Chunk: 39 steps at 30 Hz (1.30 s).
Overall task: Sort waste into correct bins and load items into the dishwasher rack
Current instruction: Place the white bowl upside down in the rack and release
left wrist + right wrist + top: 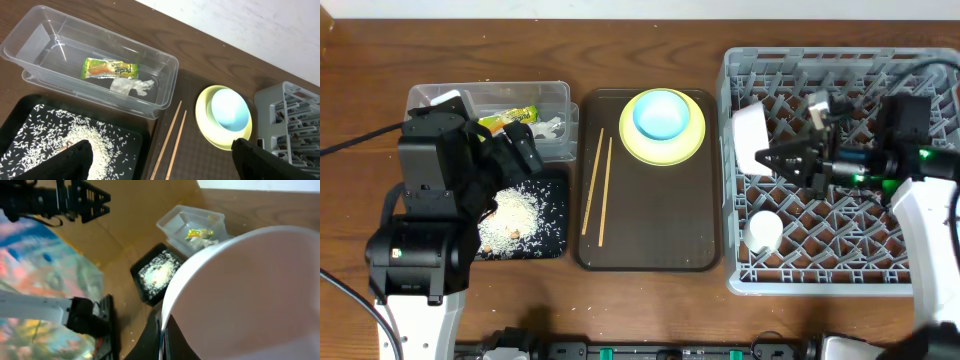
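Observation:
My right gripper should keep lowering the white bowl (750,138), which hangs on its side over the rack, until it rests in the free space (767,190) beside the small cup.
My right gripper (768,158) is shut on the rim of the white bowl (750,135), which is tipped on its side over the left part of the grey dishwasher rack (840,70). The bowl (250,295) fills the lower right part of the right wrist view. A small white cup (763,232) lies in the rack. My left gripper (162,165) hangs open and holds nothing, above the black tray (30,107) with the rice scraps (75,140). The clear tub (165,65) holds the wrapper (109,69) and the napkin (131,86).
The brown serving tray (650,240) lies between the bins and the rack. On it are two chopsticks (597,190) and the yellow plate (692,140) with the light blue bowl (660,115) in it. The left arm's body covers the black tray's left side.

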Each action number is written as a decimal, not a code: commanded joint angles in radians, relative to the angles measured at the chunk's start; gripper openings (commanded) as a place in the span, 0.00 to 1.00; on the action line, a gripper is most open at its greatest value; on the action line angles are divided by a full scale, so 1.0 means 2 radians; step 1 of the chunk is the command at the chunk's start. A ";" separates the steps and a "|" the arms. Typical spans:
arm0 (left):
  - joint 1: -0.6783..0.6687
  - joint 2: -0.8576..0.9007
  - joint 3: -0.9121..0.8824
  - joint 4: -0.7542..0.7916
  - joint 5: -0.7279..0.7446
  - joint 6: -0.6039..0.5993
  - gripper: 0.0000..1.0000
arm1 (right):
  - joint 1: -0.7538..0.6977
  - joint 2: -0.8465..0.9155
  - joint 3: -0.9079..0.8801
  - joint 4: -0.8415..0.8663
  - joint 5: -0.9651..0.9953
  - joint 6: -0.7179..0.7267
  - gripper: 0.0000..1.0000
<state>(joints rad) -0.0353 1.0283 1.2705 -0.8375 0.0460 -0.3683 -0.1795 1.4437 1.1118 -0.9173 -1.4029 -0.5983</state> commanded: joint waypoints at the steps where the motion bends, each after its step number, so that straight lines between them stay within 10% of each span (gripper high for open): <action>1: 0.002 0.002 0.007 0.000 -0.001 0.004 0.91 | -0.023 0.019 -0.032 0.018 -0.078 -0.014 0.01; 27: 0.002 0.002 0.007 0.000 -0.001 0.004 0.91 | -0.050 0.133 -0.080 0.048 -0.040 -0.018 0.01; 39: 0.002 0.002 0.007 0.000 -0.001 0.004 0.91 | -0.104 0.132 -0.080 0.022 0.000 0.026 0.19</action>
<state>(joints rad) -0.0353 1.0309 1.2705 -0.8371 0.0460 -0.3687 -0.3557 1.6958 0.9577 -0.8677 -1.4010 -0.5571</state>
